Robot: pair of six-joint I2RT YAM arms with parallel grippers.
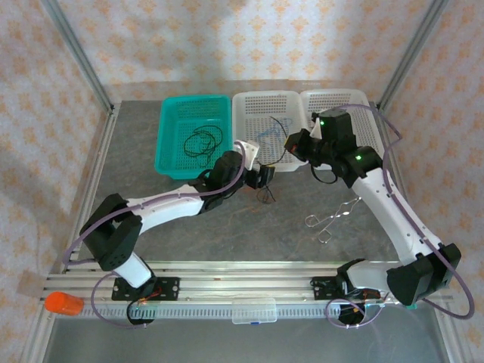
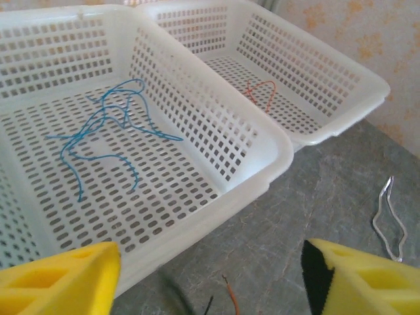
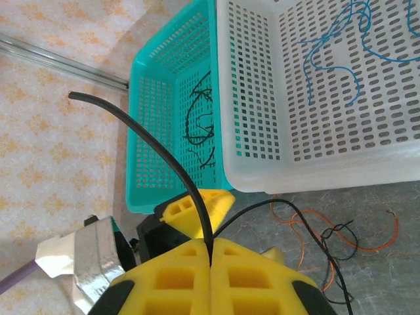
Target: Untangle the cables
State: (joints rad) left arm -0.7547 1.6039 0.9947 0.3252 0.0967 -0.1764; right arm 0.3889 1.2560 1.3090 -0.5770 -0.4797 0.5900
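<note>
The black cable is in my right gripper, far from the teal basket (image 1: pixel 193 136). Next, my left gripper takes the cable (image 1: pixel 277 159) and brings it there.
On the table in front of the white baskets lies a tangle of black and red-orange cables (image 1: pixel 266 195). My right gripper (image 3: pixel 210 246) is shut on a black cable (image 3: pixel 164 157) that arcs up and left from the pinch. A thinner black strand (image 3: pixel 289 211) leads to the tangle (image 3: pixel 335 236). My left gripper (image 2: pixel 211 269) is open well above the table, with an orange cable end (image 2: pixel 231 296) and a black end between its yellow fingers (image 2: pixel 72 279). Black cables (image 1: pixel 203 142) lie in the teal basket (image 1: pixel 170 140), a blue cable (image 2: pixel 105 131) in the middle white basket (image 2: pixel 262 167), a red-orange one (image 2: pixel 261 92) in the right basket (image 2: pixel 341 125).
A silver scissors-like tool (image 1: pixel 331 218) lies on the grey table right of the tangle, below my right arm. The three baskets stand side by side along the back. An aluminium rail (image 1: pixel 227 283) runs along the near edge.
</note>
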